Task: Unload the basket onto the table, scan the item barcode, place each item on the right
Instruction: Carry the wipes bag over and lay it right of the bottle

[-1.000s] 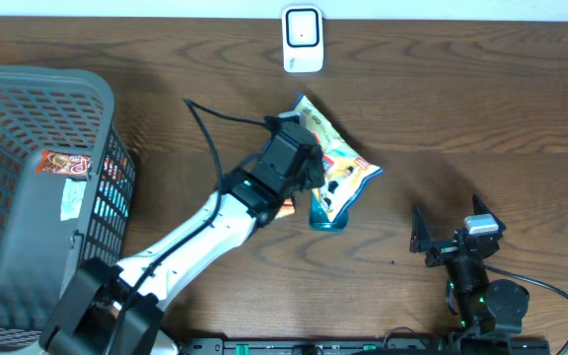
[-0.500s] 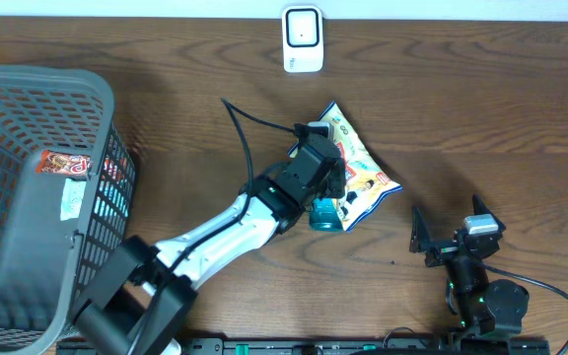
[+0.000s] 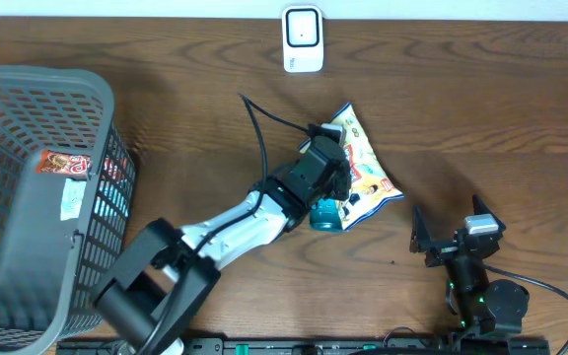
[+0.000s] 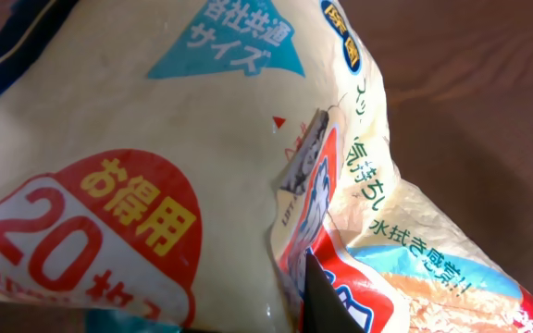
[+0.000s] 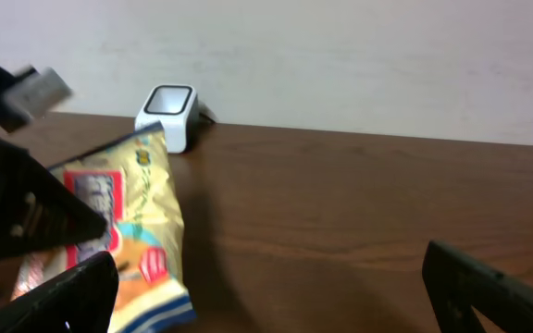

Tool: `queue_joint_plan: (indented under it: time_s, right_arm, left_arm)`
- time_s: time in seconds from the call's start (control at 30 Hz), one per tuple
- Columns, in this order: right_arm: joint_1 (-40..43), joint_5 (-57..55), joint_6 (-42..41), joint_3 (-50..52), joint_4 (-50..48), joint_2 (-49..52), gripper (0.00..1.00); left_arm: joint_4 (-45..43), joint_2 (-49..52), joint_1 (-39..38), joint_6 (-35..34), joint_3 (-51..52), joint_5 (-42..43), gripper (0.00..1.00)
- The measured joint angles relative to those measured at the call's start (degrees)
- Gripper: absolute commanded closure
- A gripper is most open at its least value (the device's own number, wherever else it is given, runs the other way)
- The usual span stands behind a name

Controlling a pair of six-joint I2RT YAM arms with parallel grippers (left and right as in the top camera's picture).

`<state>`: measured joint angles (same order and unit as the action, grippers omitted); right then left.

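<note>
The yellow wipes bag [image 3: 368, 177] is print-side up and low over open wood next to the teal item, so my left gripper should now lower it and let go of it there.
The item is a yellow wipes bag [image 3: 370, 180] with red and blue print, held above the table at mid-right. My left gripper [image 3: 333, 158] is shut on a fold in the middle of the bag. In the left wrist view the bag [image 4: 155, 129] fills the frame, and the dark fingers are shut on a fold in it. No barcode shows in any view. The white scanner [image 3: 303, 39] stands at the table's far edge, also in the right wrist view as the scanner [image 5: 167, 116], behind the bag [image 5: 132, 213]. My right gripper [image 3: 450, 237] rests open near the front right, holding nothing.
A grey mesh basket [image 3: 8, 247] fills the left side, with a red packet [image 3: 64, 163] and other items inside. A teal item [image 3: 326, 216] lies on the table just left of the bag. The left arm's cable [image 3: 256, 113] loops above the wood.
My left arm has carried the bag to the right and turned it, with the grip unchanged. The right arm has not moved.
</note>
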<state>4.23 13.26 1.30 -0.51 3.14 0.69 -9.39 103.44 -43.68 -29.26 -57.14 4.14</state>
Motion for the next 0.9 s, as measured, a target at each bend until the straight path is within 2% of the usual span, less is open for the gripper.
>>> queue_joint_plan:
  time_s: [0.3,0.5,0.53,0.57,0.6,0.63,0.7,0.9]
  right_arm:
    - [0.00,0.00,0.00,0.00,0.00,0.00,0.01]
    - [0.00,0.00,0.00,0.00,0.00,0.00,0.01]
    - [0.00,0.00,0.00,0.00,0.00,0.00,0.01]
    - [0.00,0.02,0.00,0.00,0.00,0.00,0.01]
    - [-0.02,0.00,0.00,0.00,0.00,0.00,0.01]
    - [0.00,0.02,0.00,0.00,0.00,0.00,0.01]
    - [0.00,0.00,0.00,0.00,0.00,0.00,0.01]
    - [0.00,0.00,0.00,0.00,0.02,0.00,0.01]
  left_arm:
    - [-3.10,3.17,-0.22,0.85,0.00,1.55,0.92]
    - [0.81,3.17,-0.22,3.96,-0.13,1.99,0.92]
    - [1.70,3.17,-0.22,4.31,-0.15,1.92,0.90]
    - [2.54,3.17,-0.22,4.66,-0.17,1.70,0.71]
    - [3.41,3.17,-0.24,4.90,-0.17,1.36,0.41]
    - [4.24,3.17,-0.24,5.14,-0.17,0.81,0.20]
    - [4.70,3.15,-0.24,5.44,-0.17,0.02,0.07]
    - [9.53,-2.43,-0.24,5.79,-0.15,-3.61,0.03]
